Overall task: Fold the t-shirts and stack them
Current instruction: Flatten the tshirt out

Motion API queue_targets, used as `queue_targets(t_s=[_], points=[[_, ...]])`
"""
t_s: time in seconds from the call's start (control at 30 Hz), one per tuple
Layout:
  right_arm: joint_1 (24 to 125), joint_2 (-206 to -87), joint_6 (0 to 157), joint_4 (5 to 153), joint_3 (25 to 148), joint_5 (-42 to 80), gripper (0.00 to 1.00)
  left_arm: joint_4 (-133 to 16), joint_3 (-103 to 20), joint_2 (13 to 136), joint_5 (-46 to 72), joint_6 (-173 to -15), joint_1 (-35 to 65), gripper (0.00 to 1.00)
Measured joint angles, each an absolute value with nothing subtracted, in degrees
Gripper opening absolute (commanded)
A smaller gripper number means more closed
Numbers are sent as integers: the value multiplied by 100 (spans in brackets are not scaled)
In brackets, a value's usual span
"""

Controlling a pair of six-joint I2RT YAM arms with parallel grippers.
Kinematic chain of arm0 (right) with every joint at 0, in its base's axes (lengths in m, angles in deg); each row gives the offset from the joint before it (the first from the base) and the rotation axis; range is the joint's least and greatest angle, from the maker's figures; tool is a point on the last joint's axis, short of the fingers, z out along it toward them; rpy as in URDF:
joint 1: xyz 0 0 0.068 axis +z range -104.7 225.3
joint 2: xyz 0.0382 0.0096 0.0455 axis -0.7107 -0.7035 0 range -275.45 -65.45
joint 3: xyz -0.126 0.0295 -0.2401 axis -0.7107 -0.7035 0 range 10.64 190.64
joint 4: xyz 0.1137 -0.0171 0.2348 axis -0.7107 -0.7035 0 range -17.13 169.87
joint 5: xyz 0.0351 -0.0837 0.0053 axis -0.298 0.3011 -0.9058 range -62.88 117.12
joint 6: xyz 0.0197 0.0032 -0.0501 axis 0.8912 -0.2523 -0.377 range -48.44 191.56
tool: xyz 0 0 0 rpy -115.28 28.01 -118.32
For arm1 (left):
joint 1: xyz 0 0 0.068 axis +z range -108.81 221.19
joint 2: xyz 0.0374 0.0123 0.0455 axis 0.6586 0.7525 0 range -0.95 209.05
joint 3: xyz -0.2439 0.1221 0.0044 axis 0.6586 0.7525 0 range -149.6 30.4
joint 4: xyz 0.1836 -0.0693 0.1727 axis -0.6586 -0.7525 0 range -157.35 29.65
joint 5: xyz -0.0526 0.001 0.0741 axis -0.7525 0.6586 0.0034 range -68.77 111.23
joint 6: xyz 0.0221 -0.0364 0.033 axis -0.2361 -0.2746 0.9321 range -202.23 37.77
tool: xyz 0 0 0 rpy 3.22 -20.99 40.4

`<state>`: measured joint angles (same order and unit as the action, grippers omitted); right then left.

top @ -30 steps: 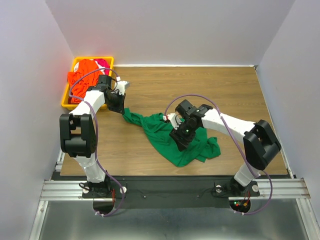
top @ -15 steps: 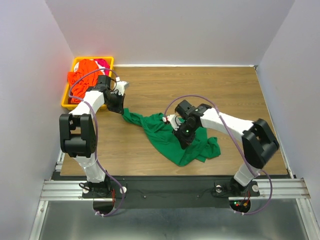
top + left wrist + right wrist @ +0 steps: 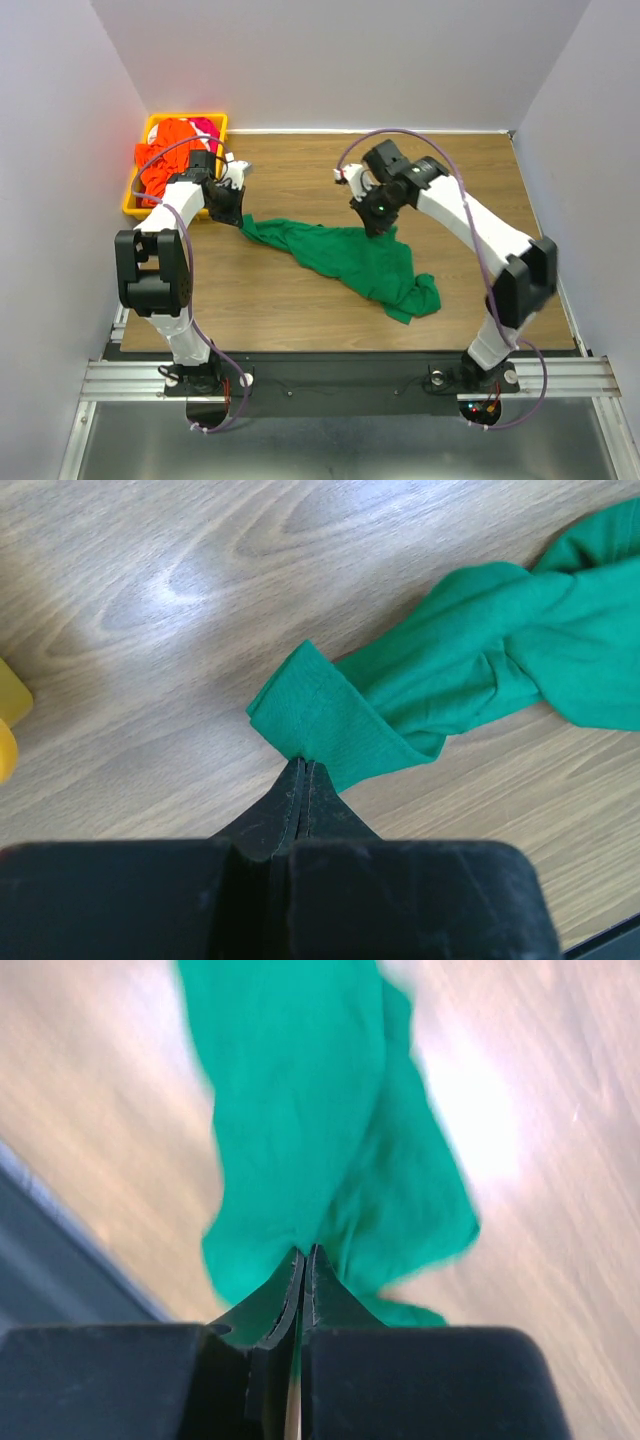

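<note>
The green t-shirt is bunched in a narrow band [image 3: 292,239] toward my left gripper, so I should let go of the upper part with my right gripper and pull out the near edge [image 3: 334,272].
A dark green t-shirt [image 3: 355,258] is stretched across the middle of the wooden table between both arms. My left gripper [image 3: 232,215] is shut on its left corner; the left wrist view shows the folded green hem [image 3: 325,720] pinched at the tips of my left gripper [image 3: 303,763]. My right gripper [image 3: 380,226] is shut on the shirt's upper right part and holds it lifted, with green cloth [image 3: 300,1130] hanging from the tips of that gripper [image 3: 305,1252]. An orange t-shirt [image 3: 165,150] and a red-pink t-shirt [image 3: 207,127] lie bunched in the bin.
A yellow-orange plastic bin [image 3: 140,180] stands at the table's back left corner, close to my left arm; its edge [image 3: 8,715] shows in the left wrist view. Grey walls enclose the table on three sides. Bare wood [image 3: 470,170] lies at the right.
My right gripper shut on the green shirt, then rose and moved back toward the far side, pulling the cloth out into a long strip. My left gripper stayed shut on its corner.
</note>
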<state>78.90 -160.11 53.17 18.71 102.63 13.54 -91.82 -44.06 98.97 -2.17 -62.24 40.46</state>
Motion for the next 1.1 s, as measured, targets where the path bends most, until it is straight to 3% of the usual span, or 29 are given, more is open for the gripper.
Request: queue_targets(t_s=[0.1,0.17,0.2,0.23,0.3,0.33,0.4,0.63,0.87,1.1], points=[[7969,-16915,5448,1951,10792,1489,1,-9184,-4406,9897,-158,-6261,4048,0],[8023,-17576,5632,1971,11120,1559,8,-9182,-4406,9895,-106,-6274,4051,0],[8054,-17897,5724,2002,11225,1564,15,-9179,-4406,9895,-75,-6281,4053,0],[8069,-18113,5798,2015,11284,1555,29,-9182,-4406,9895,-62,-6283,4055,0],[8139,-18561,5953,2032,11299,1516,42,-9184,-4406,9895,-44,-6285,4055,0],[8150,-18677,5997,2024,11292,1468,55,-9184,-4406,9895,-36,-6285,4055,0],[8179,-18765,6071,2015,11288,1376,65,-9188,-4406,9895,-27,-6283,4055,0],[7897,-18050,5962,2061,11281,633,65,-9190,-4406,9895,-44,-6281,4055,0],[6734,-17062,5050,2238,10960,-128,56,-9193,-4406,9895,-86,-6257,4055,0],[6651,-17307,4211,2334,10195,-233,53,-9223,-4408,9897,-110,-6254,4055,0]])
